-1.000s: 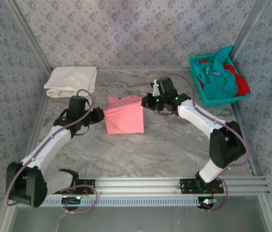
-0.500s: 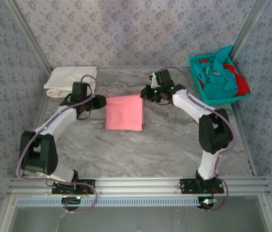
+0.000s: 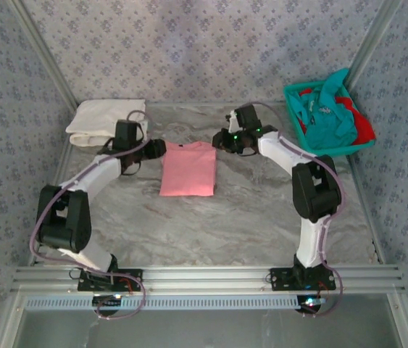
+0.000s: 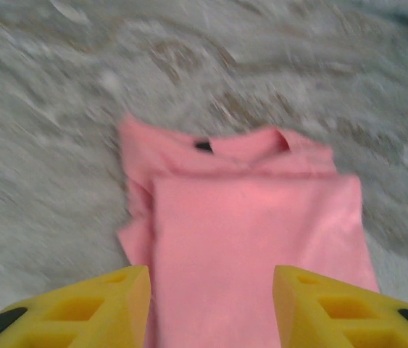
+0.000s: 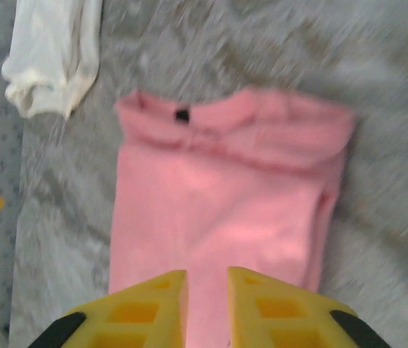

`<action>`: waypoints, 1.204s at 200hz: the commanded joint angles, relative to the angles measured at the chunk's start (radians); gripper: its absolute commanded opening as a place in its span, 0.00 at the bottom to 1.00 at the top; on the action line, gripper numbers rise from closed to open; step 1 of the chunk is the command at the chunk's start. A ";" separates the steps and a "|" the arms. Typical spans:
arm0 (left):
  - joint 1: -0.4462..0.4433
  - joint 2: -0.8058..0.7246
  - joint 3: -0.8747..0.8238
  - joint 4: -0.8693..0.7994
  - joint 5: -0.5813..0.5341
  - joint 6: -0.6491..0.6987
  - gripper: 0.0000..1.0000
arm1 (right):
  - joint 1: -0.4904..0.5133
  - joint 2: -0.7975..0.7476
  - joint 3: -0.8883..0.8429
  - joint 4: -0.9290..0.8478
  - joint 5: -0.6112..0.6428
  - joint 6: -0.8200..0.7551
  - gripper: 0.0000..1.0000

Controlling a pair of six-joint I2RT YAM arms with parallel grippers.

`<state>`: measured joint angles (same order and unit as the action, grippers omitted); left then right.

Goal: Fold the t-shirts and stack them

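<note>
I expect the pink t-shirt [image 3: 188,172] to pucker but stay folded when I carry it by one side, because the folded edge [image 4: 256,178] lies across stacked layers below the t-shirt's collar.
A salmon pink t-shirt [image 3: 188,168] lies folded flat on the table's middle, collar toward the back. In the left wrist view the pink t-shirt [image 4: 254,232] lies below my left gripper [image 4: 211,304], whose yellow fingers [image 4: 95,304] stand wide apart with nothing between them. My left gripper [image 3: 156,148] sits at the shirt's back left corner. My right gripper [image 3: 222,139] sits at its back right corner. Over the pink t-shirt [image 5: 218,203], the right gripper [image 5: 206,304] shows a narrow gap and holds nothing. A cream-white t-shirt [image 3: 107,122] lies folded at the back left.
A teal mesh basket [image 3: 296,116] stands at the back right with a teal t-shirt [image 3: 330,119] and a red t-shirt [image 3: 363,127] heaped in it. The cream-white t-shirt [image 5: 48,51] lies just left of the pink one. Patterned walls close in the table.
Both grippers were shut on the pink shirt's edges a second ago; they have let go and opened. Both arms moved toward the back, and the shirt now lies flat.
</note>
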<state>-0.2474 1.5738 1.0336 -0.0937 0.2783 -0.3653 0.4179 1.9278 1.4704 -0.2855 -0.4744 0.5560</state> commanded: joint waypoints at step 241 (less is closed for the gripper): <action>-0.123 0.392 0.007 0.187 0.133 -0.161 0.34 | 0.072 0.191 -0.129 0.190 -0.019 0.013 0.05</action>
<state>-0.3256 1.8839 1.0309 0.0162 0.3447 -0.5117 0.4965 2.1002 1.3537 -0.0986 -0.5049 0.5598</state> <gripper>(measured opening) 0.432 0.069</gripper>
